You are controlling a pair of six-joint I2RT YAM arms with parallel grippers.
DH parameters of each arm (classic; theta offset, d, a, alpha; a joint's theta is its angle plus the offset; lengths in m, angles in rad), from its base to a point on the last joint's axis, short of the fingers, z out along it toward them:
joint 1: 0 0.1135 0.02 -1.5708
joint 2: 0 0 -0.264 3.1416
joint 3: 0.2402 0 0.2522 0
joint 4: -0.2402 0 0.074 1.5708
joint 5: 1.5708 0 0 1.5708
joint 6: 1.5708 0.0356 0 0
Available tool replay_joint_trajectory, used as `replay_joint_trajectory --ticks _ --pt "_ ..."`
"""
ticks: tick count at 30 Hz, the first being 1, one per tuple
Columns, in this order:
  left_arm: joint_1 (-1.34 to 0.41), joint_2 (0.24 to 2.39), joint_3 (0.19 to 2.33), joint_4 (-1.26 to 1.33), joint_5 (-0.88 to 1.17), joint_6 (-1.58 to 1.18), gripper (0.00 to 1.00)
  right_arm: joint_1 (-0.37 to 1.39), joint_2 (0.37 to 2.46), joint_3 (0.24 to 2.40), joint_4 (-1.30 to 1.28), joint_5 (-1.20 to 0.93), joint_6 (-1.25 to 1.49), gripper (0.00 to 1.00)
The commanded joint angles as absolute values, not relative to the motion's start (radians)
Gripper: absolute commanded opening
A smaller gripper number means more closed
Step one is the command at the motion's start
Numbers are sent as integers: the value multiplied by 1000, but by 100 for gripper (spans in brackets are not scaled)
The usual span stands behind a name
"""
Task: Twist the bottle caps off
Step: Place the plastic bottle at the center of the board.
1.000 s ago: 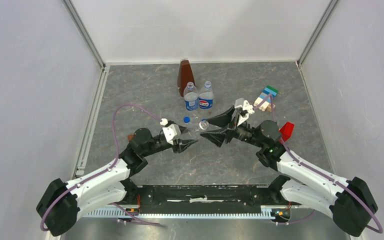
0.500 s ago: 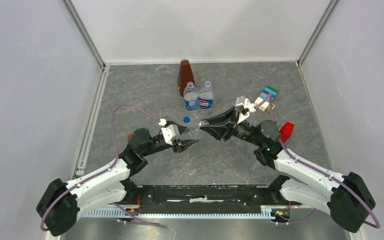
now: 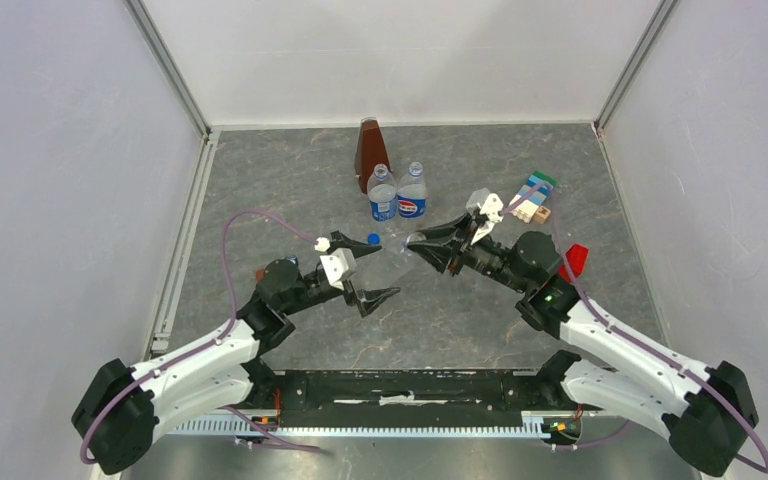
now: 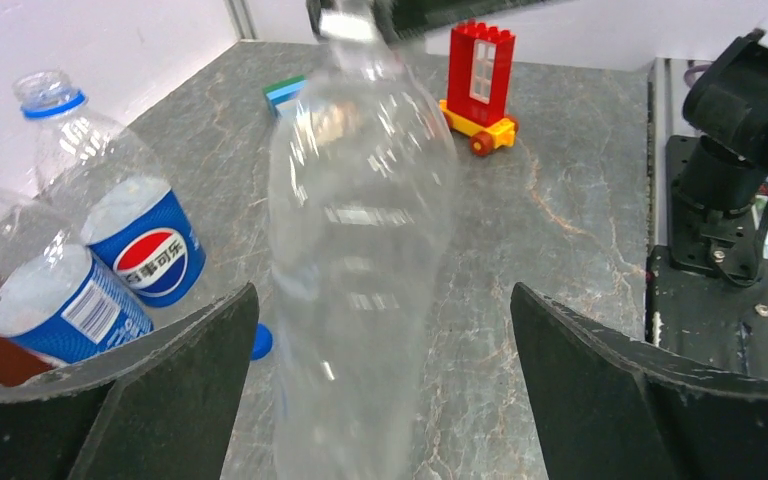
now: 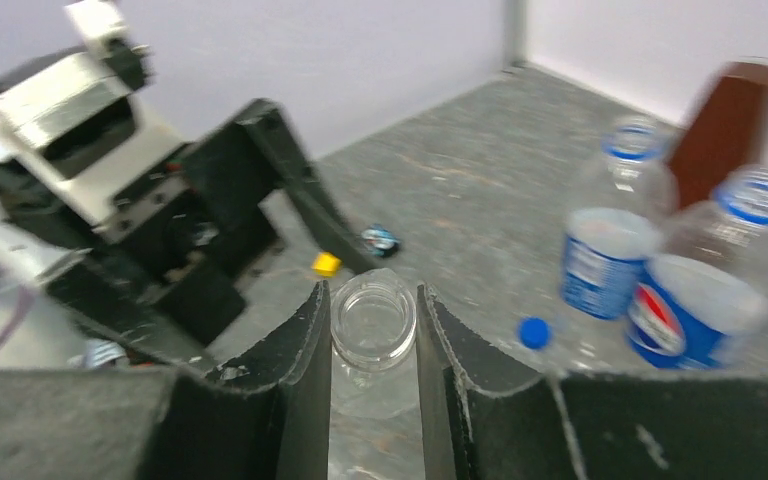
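I should keep carrying the clear bottle's body (image 4: 355, 250), free of my left gripper, in my right gripper to the open spot (image 3: 450, 211) beside the labelled bottles until it stands.
A small clear unlabelled bottle (image 4: 360, 230) hangs above the table between the arms, its neck (image 5: 373, 320) open and bare of any cap. My right gripper (image 5: 373, 290) is shut on that neck, slightly right of centre in the top view (image 3: 412, 240). The left gripper (image 4: 382, 290) stands open, its fingers wide on either side of the bottle's body without touching it; in the top view the left gripper (image 3: 380, 267) is just left of the bottle (image 3: 400, 256). A loose blue cap (image 3: 373, 239) lies on the table. Two blue-labelled bottles (image 3: 383, 196) (image 3: 413, 194) stand upright behind.
A brown pyramid-shaped object (image 3: 369, 148) stands behind the labelled bottles. A red toy block (image 3: 573, 262) sits by the right arm, a stack of coloured blocks (image 3: 533, 196) at the back right, and a small yellow block (image 5: 326, 264) on the table.
The left gripper has opened and let go of the clear bottle. The right gripper has shut on the bottle's neck and shifted slightly back.
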State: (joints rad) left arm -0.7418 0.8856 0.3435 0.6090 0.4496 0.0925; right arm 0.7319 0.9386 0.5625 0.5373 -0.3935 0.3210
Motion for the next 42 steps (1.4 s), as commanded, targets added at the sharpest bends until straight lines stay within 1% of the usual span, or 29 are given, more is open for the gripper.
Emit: replay_joint_trajectory --ticks 1,6,8,11,13,16,19,29,30,32,35,36,38,40,41,42 --pt "-742 842 309 649 353 90 100 732 866 679 190 -38 105 0" --pt "-742 784 294 608 227 89 100 712 896 779 38 256 12 0" --pt "-742 762 283 607 197 87 100 672 942 815 15 291 -20 0" --pt "-742 736 268 609 182 87 100 574 1015 837 49 204 -14 0" --pt "-742 733 262 611 176 84 100 544 1068 852 80 188 -23 0" --pt "-742 732 265 606 179 77 100 518 1144 882 98 178 -32 0" --pt "-742 734 267 602 180 78 100 492 1197 877 166 110 -17 0" --pt "-742 752 265 606 174 78 100 446 1292 850 290 3 44 1" --pt "-742 753 265 607 172 77 100 444 1297 850 289 3 46 2" --pt "-742 757 265 608 173 78 100 442 1293 834 290 3 47 18" --pt "-742 766 265 609 171 78 100 440 1286 816 300 3 45 35" --pt "-742 771 267 609 171 80 100 440 1289 820 295 -24 45 37" --pt "-742 777 272 609 166 78 100 440 1289 824 287 -26 41 38" --pt "-742 782 276 610 166 78 100 440 1284 822 287 -26 38 45" --pt "-742 785 277 610 166 78 100 439 1282 822 287 -26 37 52" --pt "-742 785 278 610 165 82 100 439 1279 824 285 -30 35 54"
